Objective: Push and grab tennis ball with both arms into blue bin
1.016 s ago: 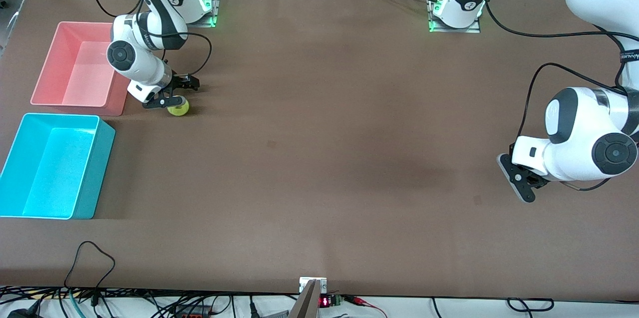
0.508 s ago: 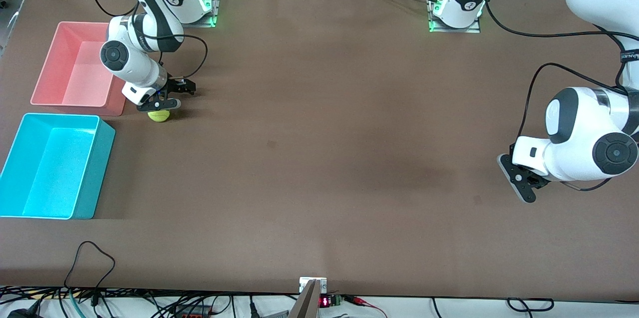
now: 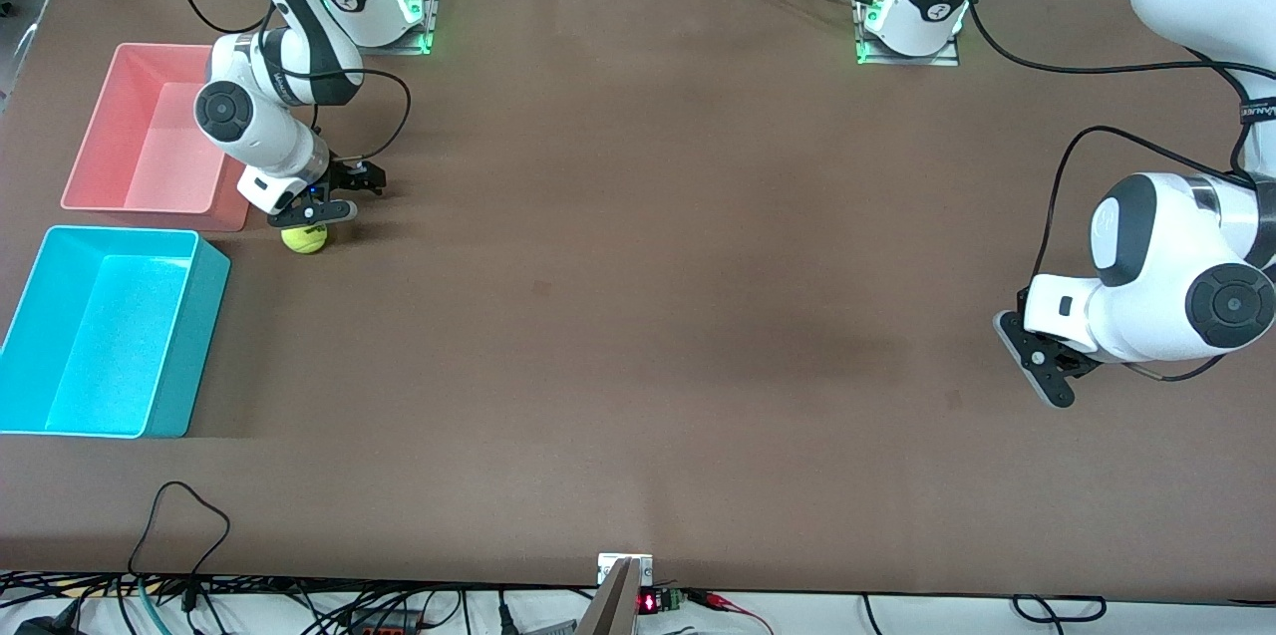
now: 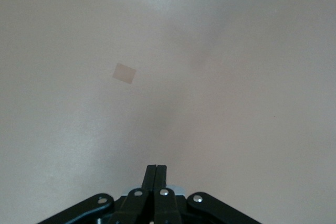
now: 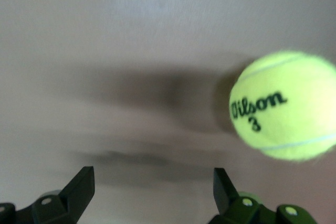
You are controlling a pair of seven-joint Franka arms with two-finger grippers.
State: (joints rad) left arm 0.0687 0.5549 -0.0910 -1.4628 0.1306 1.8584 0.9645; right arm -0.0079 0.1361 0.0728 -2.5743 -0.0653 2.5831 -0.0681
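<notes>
The tennis ball (image 5: 286, 106) is outside the open fingers of my right gripper. I should therefore swing that gripper toward the blue bin and turn it so that its fingers straddle the ball (image 3: 304, 240).
The yellow-green tennis ball (image 3: 304, 240) (image 5: 283, 106) lies on the brown table beside the pink bin's corner, a short way from the blue bin (image 3: 202, 316). My right gripper (image 3: 342, 195) (image 5: 152, 178) hangs low over the table right by the ball. It is open, and nothing is between its fingers. The ball sits outside the gap, just past one fingertip (image 5: 220, 179). My left gripper (image 3: 1039, 378) (image 4: 156, 168) waits at the left arm's end of the table, shut on nothing, over bare tabletop.
A pink-red bin (image 3: 140, 48) stands against the blue bin, farther from the front camera. Both bins have nothing in them. Cables (image 3: 177, 515) loop over the table's front edge. A small pale patch (image 4: 124, 73) marks the table under the left gripper.
The ball has rolled along the table toward the blue bin, and the open right gripper has moved with it. The left arm has not moved.
</notes>
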